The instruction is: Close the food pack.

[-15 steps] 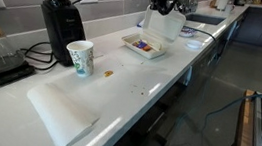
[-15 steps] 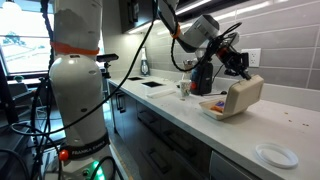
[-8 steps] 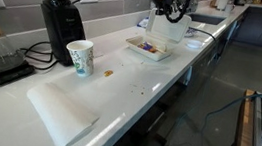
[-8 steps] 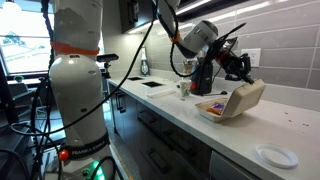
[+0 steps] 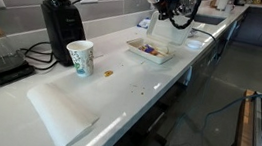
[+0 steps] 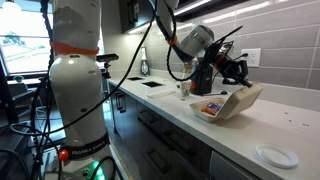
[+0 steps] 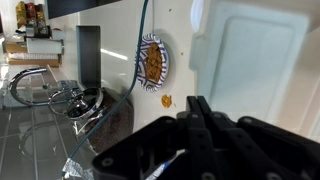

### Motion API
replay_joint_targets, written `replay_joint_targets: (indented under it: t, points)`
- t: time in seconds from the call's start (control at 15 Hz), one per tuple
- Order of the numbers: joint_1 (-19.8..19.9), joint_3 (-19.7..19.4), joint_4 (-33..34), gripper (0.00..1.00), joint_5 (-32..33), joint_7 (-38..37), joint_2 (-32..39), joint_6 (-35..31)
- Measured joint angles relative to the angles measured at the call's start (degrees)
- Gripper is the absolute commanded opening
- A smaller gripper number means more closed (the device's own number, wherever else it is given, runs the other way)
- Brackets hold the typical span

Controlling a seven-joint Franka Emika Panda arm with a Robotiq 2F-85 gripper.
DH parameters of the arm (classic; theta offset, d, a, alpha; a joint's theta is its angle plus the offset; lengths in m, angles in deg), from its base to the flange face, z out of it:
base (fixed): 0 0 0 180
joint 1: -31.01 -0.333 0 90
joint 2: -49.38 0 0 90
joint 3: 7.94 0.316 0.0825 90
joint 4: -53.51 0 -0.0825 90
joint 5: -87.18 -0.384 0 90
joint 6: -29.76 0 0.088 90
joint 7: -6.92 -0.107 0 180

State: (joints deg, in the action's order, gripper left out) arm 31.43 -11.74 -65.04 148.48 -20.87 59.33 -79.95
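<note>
The lid (image 6: 242,102) leans back away from the food (image 6: 210,107) pack's base, so next my gripper brings the lid's top edge upright, then over and down toward the food.
The white food pack (image 5: 150,51) lies open on the counter, with orange and blue food in its base (image 6: 212,108). Its lid (image 6: 246,97) stands tilted, leaning back from the base. My gripper (image 6: 239,70) is shut on the lid's top edge, and it also shows in an exterior view (image 5: 170,9). In the wrist view the closed fingers (image 7: 198,106) point at the white lid (image 7: 255,60). Whether they touch it I cannot tell.
A white-and-green paper cup (image 5: 79,57) and a black coffee grinder (image 5: 59,19) stand by the wall. A folded white cloth (image 5: 61,113) lies near the counter's front edge. A small white dish (image 6: 275,155) lies past the pack. An orange crumb (image 7: 166,100) lies on the counter.
The lid has tipped slightly further back from the base. My gripper has followed it, moving slightly down and sideways. The pack has slid slightly along the counter.
</note>
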Motion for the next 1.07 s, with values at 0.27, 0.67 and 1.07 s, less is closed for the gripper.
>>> replay_joint_targets:
  t: [0.27,0.67,1.07]
  points:
    - [0.0,0.4,-0.1,0.01,0.0,0.2,-0.1,0.0]
    - [-3.9,5.4,-1.0,0.01,1.0,1.9,0.0,0.5]
    - [-7.6,7.3,-2.1,0.01,10.3,-2.2,0.8,9.3]
